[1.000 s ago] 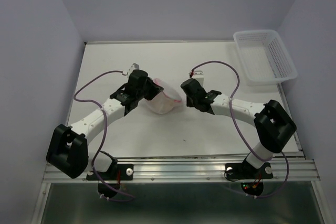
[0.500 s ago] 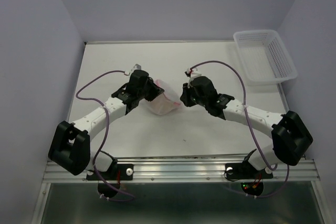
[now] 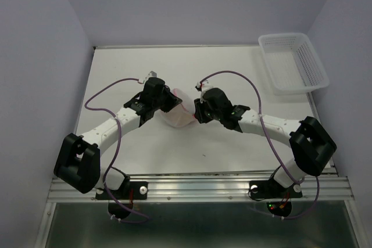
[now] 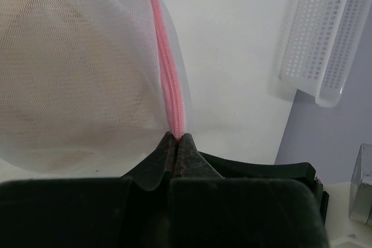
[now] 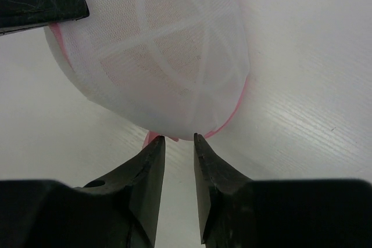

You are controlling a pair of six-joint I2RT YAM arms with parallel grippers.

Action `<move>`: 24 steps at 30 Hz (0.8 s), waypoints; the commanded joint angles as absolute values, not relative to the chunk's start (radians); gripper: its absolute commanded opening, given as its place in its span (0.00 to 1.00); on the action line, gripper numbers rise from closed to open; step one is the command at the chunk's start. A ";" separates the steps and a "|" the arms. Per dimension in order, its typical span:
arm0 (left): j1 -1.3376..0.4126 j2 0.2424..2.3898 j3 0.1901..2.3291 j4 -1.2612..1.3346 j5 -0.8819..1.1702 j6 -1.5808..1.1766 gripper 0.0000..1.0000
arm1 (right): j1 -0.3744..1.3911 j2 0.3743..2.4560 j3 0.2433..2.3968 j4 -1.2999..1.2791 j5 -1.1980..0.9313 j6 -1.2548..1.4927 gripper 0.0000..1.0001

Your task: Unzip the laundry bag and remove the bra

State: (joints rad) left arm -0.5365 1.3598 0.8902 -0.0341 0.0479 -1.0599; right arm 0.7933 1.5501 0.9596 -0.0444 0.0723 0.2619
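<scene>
My right gripper has the pink tab (image 5: 149, 138) hanging behind one of its fingers, outside the gap, so it should bring its fingers around the tab before it closes.
The laundry bag (image 3: 179, 110), a round white mesh pouch with pink trim, lies mid-table between both arms. My left gripper (image 3: 168, 101) is shut on its pink zipper edge (image 4: 172, 94); the jaws pinch the zipper (image 4: 176, 139). The bra shows as pale beige fabric through the mesh (image 4: 64, 74), also in the right wrist view (image 5: 174, 45). My right gripper (image 3: 196, 110) is open, its fingertips (image 5: 156, 146) right at the pouch's (image 5: 157, 56) lower rim beside a pink tab (image 5: 152, 138), gripper centre (image 5: 178, 139).
A white plastic lattice basket (image 3: 294, 62) stands at the back right corner, also in the left wrist view (image 4: 328, 33). Purple cables loop over both arms. The table's side walls are lilac.
My right gripper has moved left, closing in on the pouch's right edge. The left gripper and the pouch have barely moved.
</scene>
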 commanded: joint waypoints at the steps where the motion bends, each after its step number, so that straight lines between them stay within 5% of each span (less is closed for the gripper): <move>1: -0.534 1.341 0.913 -0.009 0.043 -1.060 0.00 | 0.825 1.539 1.006 -0.055 0.129 0.241 0.33; 14: -0.537 1.330 0.916 -0.012 0.054 -1.054 0.00 | 0.856 1.615 1.071 -0.067 0.290 0.285 0.40; 24: -0.537 1.312 0.905 -0.008 0.058 -1.039 0.00 | 0.856 1.674 1.108 -0.051 0.446 0.344 0.28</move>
